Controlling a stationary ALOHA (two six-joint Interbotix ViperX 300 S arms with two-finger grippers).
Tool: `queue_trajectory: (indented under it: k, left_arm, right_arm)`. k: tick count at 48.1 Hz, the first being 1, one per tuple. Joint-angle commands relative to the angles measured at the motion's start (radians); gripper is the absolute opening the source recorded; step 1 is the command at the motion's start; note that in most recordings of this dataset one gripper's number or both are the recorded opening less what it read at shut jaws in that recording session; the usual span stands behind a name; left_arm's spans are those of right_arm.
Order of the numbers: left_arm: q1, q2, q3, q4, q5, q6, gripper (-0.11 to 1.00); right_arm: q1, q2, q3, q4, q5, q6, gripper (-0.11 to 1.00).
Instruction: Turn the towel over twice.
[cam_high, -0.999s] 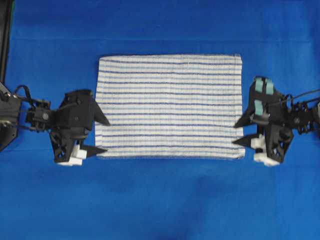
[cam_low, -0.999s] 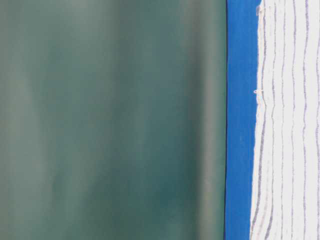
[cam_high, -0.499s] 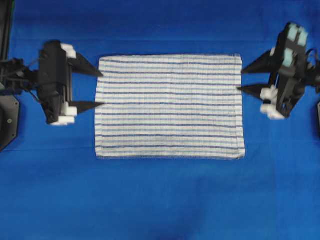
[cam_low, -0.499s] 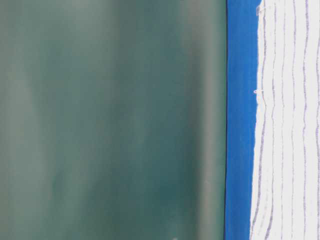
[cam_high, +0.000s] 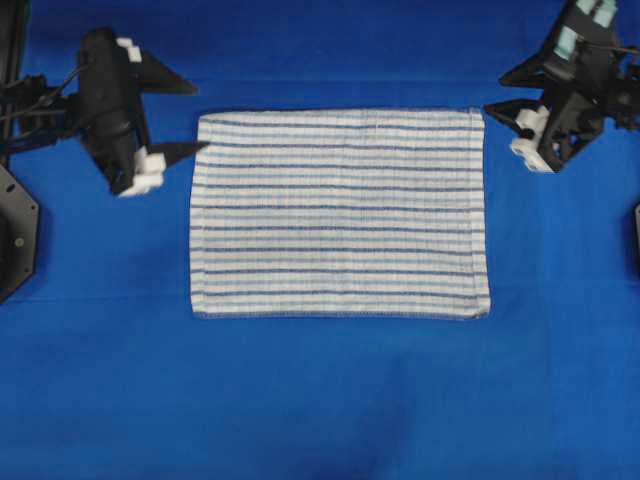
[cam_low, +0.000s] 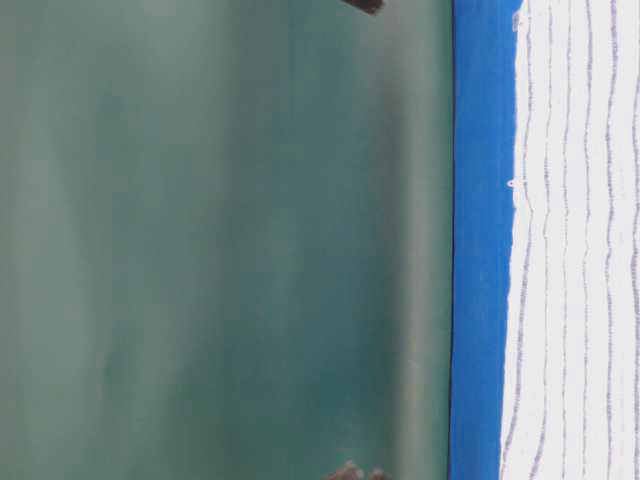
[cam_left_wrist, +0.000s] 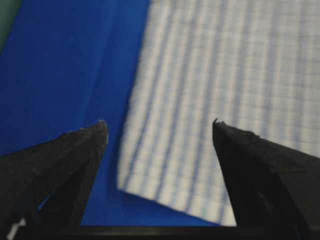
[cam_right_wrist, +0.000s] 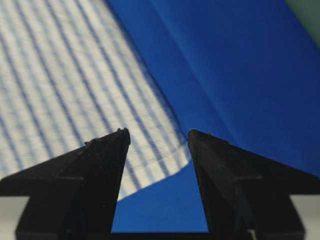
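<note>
I expect the towel, which lies as a loose, flat sheet, to swing its near edge over to the far side when I lift the towel's far corners.
The towel, white with thin blue stripes, lies flat and spread out in the middle of the blue tablecloth. My left gripper stands open just off the towel's far left corner, with nothing between its fingers. In the left wrist view that gripper hangs above the towel corner without touching it. My right gripper stands open beside the far right corner. The right wrist view has the towel corner below the spread gripper. At table level the towel lies flat.
The blue tablecloth covers the whole table. Black arm bases stand at the left edge and right edge. A green backdrop rises behind the table.
Both arms have travelled along the towel's short sides from its near corners to its far corners, still open. The towel has not moved.
</note>
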Motion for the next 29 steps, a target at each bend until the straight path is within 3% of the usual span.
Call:
queue_trajectory:
  k: [1,12,29]
  left_arm:
    - [0.043,0.069,-0.012,0.0,-0.067,-0.002,0.8]
    - [0.1,0.27,-0.041,0.0,-0.184,-0.003,0.8]
    - [0.12,0.43,-0.077,0.0,-0.207,-0.003,0.79]
  right_arm:
    - [-0.025,0.051,-0.011,-0.003,-0.043,0.0,0.57]
    - [-0.067,0.247,-0.025,-0.005,-0.156,0.0,0.57]
    - [-0.087,0.402,-0.057,-0.005,-0.225,0.0,0.57]
